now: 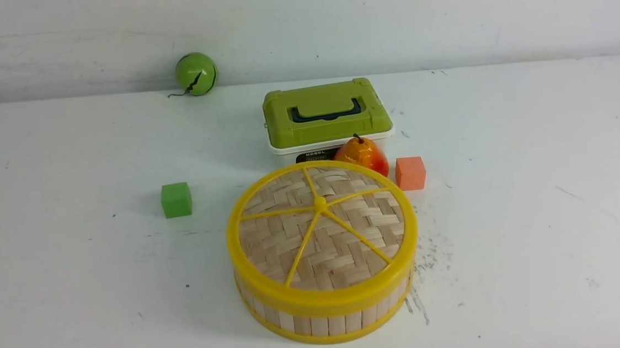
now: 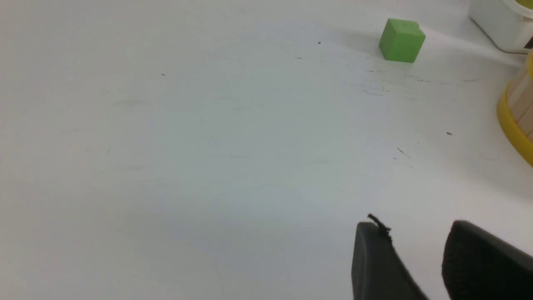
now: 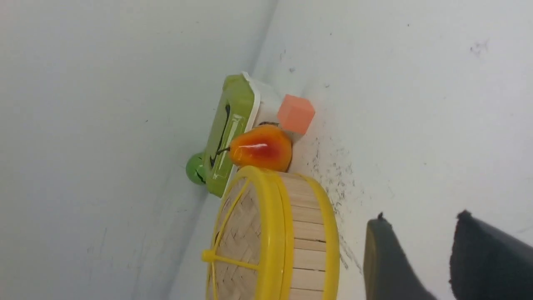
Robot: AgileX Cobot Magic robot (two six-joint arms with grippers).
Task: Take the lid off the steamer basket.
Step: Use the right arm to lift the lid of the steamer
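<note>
The lid's rim (image 1: 322,229) is set apart from the steamer basket by a seam (image 3: 285,210), so the lid will come off and leave the basket behind when the robot lifts the knob.
The lid (image 1: 321,229), a woven bamboo disc with yellow rim, spokes and centre knob, sits closed on the steamer basket (image 1: 321,319) near the table's front centre. Both also show in the right wrist view, lid (image 3: 245,237) and basket (image 3: 308,233). A sliver of the basket (image 2: 520,112) shows in the left wrist view. Neither arm shows in the front view. My left gripper (image 2: 416,229) is open and empty over bare table. My right gripper (image 3: 420,221) is open and empty, beside the basket's wall and apart from it.
A green-and-white plastic box (image 1: 327,117) stands behind the basket, with an orange pear (image 1: 362,156) and an orange cube (image 1: 410,173) between them. A green cube (image 1: 176,200) lies to the left. A green ball (image 1: 195,73) rests against the back wall.
</note>
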